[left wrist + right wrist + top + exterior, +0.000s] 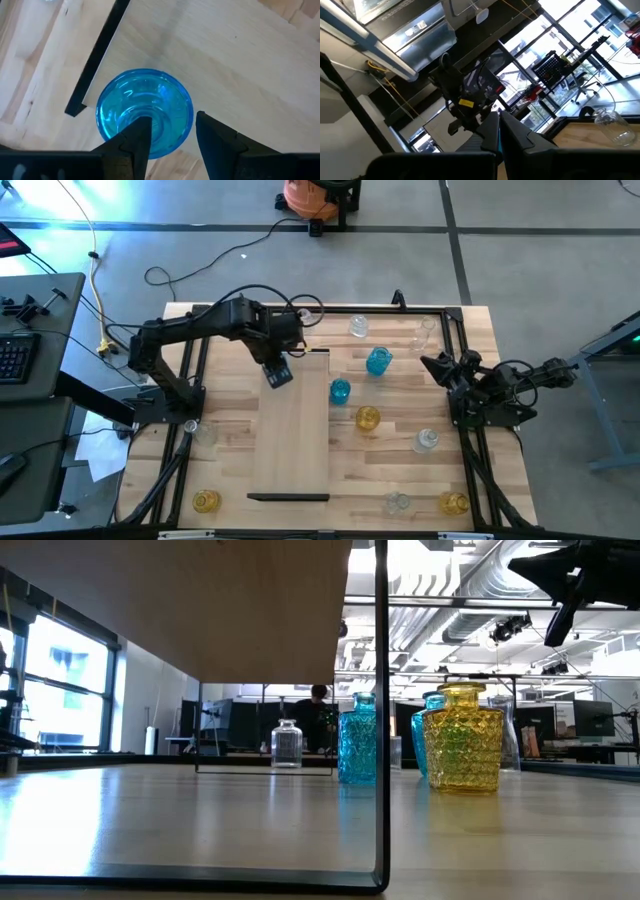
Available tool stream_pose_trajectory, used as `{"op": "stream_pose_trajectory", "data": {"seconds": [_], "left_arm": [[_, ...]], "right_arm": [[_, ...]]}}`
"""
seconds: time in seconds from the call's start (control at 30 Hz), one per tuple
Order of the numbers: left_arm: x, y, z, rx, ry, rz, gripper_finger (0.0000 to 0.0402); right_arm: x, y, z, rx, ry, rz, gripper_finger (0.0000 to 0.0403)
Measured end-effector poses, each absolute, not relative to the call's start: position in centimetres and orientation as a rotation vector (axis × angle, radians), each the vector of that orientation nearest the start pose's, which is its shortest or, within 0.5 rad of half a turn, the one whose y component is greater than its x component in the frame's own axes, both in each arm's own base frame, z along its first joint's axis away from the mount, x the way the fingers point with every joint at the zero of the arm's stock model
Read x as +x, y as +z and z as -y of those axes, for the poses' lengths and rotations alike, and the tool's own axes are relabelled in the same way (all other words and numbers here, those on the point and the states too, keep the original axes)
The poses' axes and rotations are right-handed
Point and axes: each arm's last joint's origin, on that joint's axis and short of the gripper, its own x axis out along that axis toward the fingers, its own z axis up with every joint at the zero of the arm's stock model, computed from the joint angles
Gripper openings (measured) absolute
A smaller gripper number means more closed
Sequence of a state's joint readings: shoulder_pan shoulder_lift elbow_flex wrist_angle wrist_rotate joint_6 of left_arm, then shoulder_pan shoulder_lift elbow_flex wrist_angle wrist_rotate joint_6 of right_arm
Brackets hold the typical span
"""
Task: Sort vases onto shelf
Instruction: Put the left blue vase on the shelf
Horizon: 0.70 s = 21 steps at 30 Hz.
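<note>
The robot's left gripper should close and push the blue vase outward along the shelf's dark end strip [102,52], because the vase stands at the left corner [90,111] of that end, with free room left beyond it.
Seen from above, a blue vase [145,112] is at the far-left corner of the pale shelf [290,425], beside its dark end strip [95,60]. My left gripper [277,372] points down over it, open, the vase's neck not between its fingers. Other vases stand on the table to the shelf's right: two blue [378,361] [340,390], a yellow [368,417] and a clear one [427,440]. My right gripper [440,365] waits shut at the table's right side, pointing up into the room [497,132]. My left gripper comes at the blue vase from above. One finger [132,142] covers part of the neck's rim [150,120], and I cannot tell whether it touches. The other finger [215,142] stands clear of the vase.
More vases stand near the table's edges: yellow ones at the near left [206,500] and near right [453,503], clear ones at the far side [358,327] [425,332]. The shelf is raised on thin dark legs [382,710]. Black frame rails [185,440] run along the table.
</note>
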<state>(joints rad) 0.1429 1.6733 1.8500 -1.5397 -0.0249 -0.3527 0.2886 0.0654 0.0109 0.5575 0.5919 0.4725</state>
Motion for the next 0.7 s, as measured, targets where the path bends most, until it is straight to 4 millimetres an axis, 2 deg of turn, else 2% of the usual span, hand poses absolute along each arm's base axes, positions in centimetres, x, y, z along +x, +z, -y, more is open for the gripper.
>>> {"op": "stream_pose_trajectory", "data": {"seconds": [0.13, 0.7], "left_arm": [[29.23, 38.82, -4.32, -0.359, 0.377, -1.261, 0.0141], [29.36, 38.29, -4.38, -0.348, 0.390, -1.315, 0.0141]], "right_arm": [[8.59, 21.15, -0.86, 0.670, -0.190, 0.522, 0.0000], [8.59, 21.16, -0.86, 0.675, -0.187, 0.523, 0.0000]]}}
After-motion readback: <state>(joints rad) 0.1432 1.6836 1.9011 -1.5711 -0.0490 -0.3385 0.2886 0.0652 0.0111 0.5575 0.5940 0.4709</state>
